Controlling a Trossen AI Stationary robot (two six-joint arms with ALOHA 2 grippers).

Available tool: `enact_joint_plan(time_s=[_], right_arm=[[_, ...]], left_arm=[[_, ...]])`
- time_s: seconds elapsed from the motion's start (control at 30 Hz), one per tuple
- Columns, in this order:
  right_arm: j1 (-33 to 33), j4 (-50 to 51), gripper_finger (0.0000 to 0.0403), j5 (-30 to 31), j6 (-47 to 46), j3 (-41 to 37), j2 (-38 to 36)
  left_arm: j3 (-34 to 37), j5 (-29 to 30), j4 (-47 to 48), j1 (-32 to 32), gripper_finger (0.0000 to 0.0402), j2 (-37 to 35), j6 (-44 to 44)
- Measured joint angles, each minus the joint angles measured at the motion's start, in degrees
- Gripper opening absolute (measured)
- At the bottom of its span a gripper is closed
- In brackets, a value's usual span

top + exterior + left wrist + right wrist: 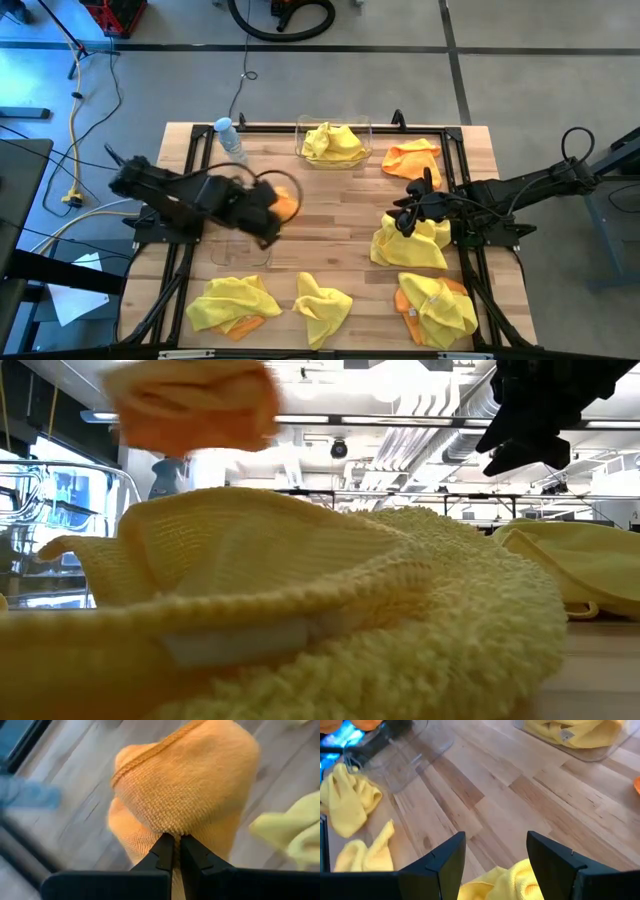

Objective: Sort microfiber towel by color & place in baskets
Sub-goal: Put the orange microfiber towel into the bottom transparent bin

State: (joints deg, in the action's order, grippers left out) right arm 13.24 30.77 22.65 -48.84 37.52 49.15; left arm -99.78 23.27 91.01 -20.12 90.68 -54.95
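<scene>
I should keep carrying the orange towel to the second clear basket (241, 251) with my left gripper and let go of it inside, because that basket is empty and a yellow towel is in the far basket (334, 144).
My left gripper (272, 220) is shut on an orange microfiber towel (286, 205) above the table's middle left; in the low view the towel (190, 400) hangs high in the air. One clear basket (305, 135) at the far middle holds a yellow towel (333, 142). A second clear basket (243, 255) stands on the table below my left arm. My right gripper (408, 218) hovers open above a yellow towel (410, 245) at the right. My left gripper pinches a bunched fold of the orange towel (172, 827) between its two fingertips (161, 851). The fingers come from above, slanting down. The towel is lifted clear of the table and hangs in a rumpled bundle below the fingers.
A water bottle with a blue cap (228, 135) stands at the far left. An orange towel (412, 158) lies at the far right. Along the near edge lie yellow towels (235, 300) (322, 305) (440, 305), two with orange cloth beneath. Bare wood shows in the middle.
</scene>
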Motion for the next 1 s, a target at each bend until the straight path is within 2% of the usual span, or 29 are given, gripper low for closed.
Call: enact_joint_plan(time_s=[0.1,0.17,0.4,0.67,0.8,1.0], right_arm=[[0.00,-0.43,0.0206,1.51,-1.51,0.00,0.00],[0.00,-0.97,0.0206,2.83,-2.73,0.00,0.00],[-0.03,-3.55,0.0206,5.91,-6.95,0.00,0.93],[-0.05,-7.47,0.0206,7.56,-14.26,0.00,5.43],[-0.05,-11.02,0.0206,7.61,-16.98,0.00,9.17],[-0.05,-17.04,0.0206,7.57,-20.08,0.00,15.07]], left_arm=[[3.64,0.14,-2.97,-2.36,0.0000,-1.92,0.99],[6.60,-0.07,-1.34,-2.98,0.0000,-3.21,0.69],[24.02,-3.08,-5.93,-0.55,0.0000,-9.15,4.25],[38.98,-7.72,-18.31,9.38,0.0000,-16.22,18.56],[43.01,-8.95,-19.81,15.48,0.0000,-16.48,26.52],[47.06,-9.29,-27.63,23.34,0.0000,-16.18,39.08]])
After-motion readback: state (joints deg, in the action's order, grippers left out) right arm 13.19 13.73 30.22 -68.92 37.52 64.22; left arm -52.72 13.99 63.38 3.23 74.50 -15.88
